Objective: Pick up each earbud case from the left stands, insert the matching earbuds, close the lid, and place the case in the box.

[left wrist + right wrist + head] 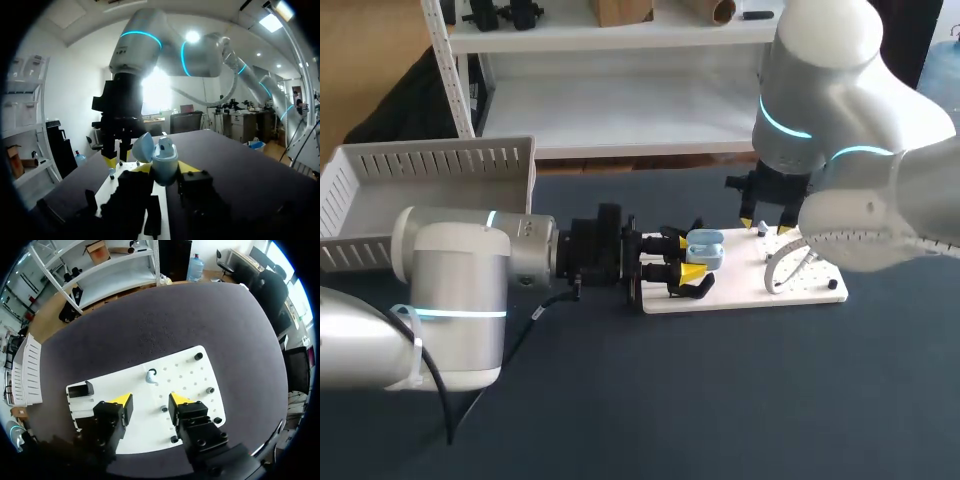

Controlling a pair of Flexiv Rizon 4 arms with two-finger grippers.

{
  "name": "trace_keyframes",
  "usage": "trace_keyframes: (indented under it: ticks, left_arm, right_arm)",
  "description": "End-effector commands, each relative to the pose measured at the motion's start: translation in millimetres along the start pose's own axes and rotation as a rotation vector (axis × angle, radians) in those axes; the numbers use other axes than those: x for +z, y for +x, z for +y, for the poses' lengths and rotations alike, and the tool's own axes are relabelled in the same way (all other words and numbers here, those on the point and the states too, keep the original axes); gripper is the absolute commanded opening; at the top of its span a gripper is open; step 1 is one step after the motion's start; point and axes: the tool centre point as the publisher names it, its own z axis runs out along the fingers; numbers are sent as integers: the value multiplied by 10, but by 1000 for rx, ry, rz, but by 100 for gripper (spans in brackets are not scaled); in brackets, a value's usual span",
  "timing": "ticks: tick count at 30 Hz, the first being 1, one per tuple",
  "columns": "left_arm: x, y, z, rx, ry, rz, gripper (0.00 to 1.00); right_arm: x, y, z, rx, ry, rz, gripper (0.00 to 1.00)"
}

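Note:
The small pale earbud (pixel 151 377) has a black peg's rim (pixel 153 371) showing behind it, so the earbud will come loose when I lift it and the peg will stay standing.
A light blue earbud case (pixel 706 250) with its lid open sits between the yellow tips of my left gripper (pixel 687 256), which is shut on it just above the white board (pixel 740 288). In the left wrist view the case (pixel 165 156) stands upright in that gripper (pixel 164 170), its lid (pixel 142 147) tipped back. My right gripper (pixel 765 227) hangs open over the board's far side. Seen from its wrist, the right gripper (pixel 150 400) is just above a white earbud (pixel 150 376) lying on the board (pixel 195 375). The right gripper (pixel 116 159) also shows beyond the case.
A white slatted box (pixel 430 165) stands at the table's back left. On the board are a black stand (pixel 80 389) and several small black pegs (pixel 210 390). Dark tabletop (pixel 720 400) lies in front of the board.

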Motion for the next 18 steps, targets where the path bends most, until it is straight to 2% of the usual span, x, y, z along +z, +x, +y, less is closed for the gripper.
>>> trace_keyframes:
  ticks: [1, 12, 18]
  left_arm:
    - [5, 10, -2, 2, -4, -4, 0]
    - [5, 10, -2, 2, -4, -4, 0]
    - [5, 10, -2, 2, -4, -4, 0]
  right_arm:
    - [39, -33, 28, 23, 13, -6, 43]
    - [142, -103, 78, 160, 61, -6, 45]
    - [207, -149, 94, 220, 75, 3, 42]
